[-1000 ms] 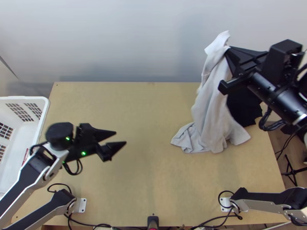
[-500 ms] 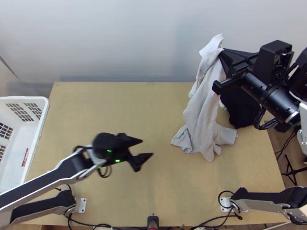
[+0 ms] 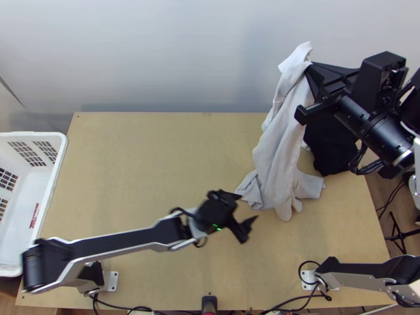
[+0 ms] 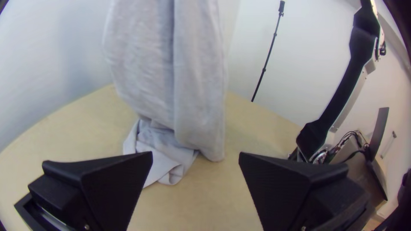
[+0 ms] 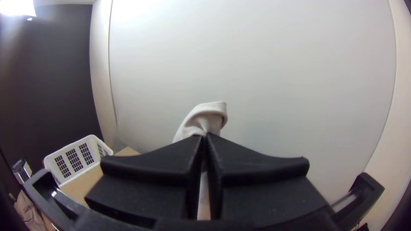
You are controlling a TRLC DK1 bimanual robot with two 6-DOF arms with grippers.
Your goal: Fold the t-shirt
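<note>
The t-shirt's long [image 3: 286, 136] folds [image 3: 278, 176] are hanging bunched up, so the t-shirt will stretch into a tight edge with cloth sagging below when I pull its lower end away.
High over the table's right part, my right gripper [image 3: 308, 67] is shut on the upper end of the light grey t-shirt [image 3: 283, 131]. The shirt hangs bunched in long folds, its lower end resting on the table. My left gripper [image 3: 249, 207] stands open beside that lower end, toward the table's near side, with nothing between its fingers. In the left wrist view the hanging shirt [image 4: 171, 68] is beyond the open left gripper [image 4: 195, 156]. The right wrist view has a tuft of the shirt [image 5: 205, 115] sticking out past the closed right gripper [image 5: 205, 136].
A white basket [image 3: 59, 173] stands at the table's left edge. Black cloth [image 3: 331, 147] lies at the right, beneath the right arm. Bare wood [image 3: 147, 157] stretches across the table's left and middle, and a pale wall [image 3: 173, 58] rises behind it.
The left gripper has swept right and toward the near side, up to the shirt's lower end. My right gripper shifted slightly left, then a little back, and the hanging cloth swung left with it.
</note>
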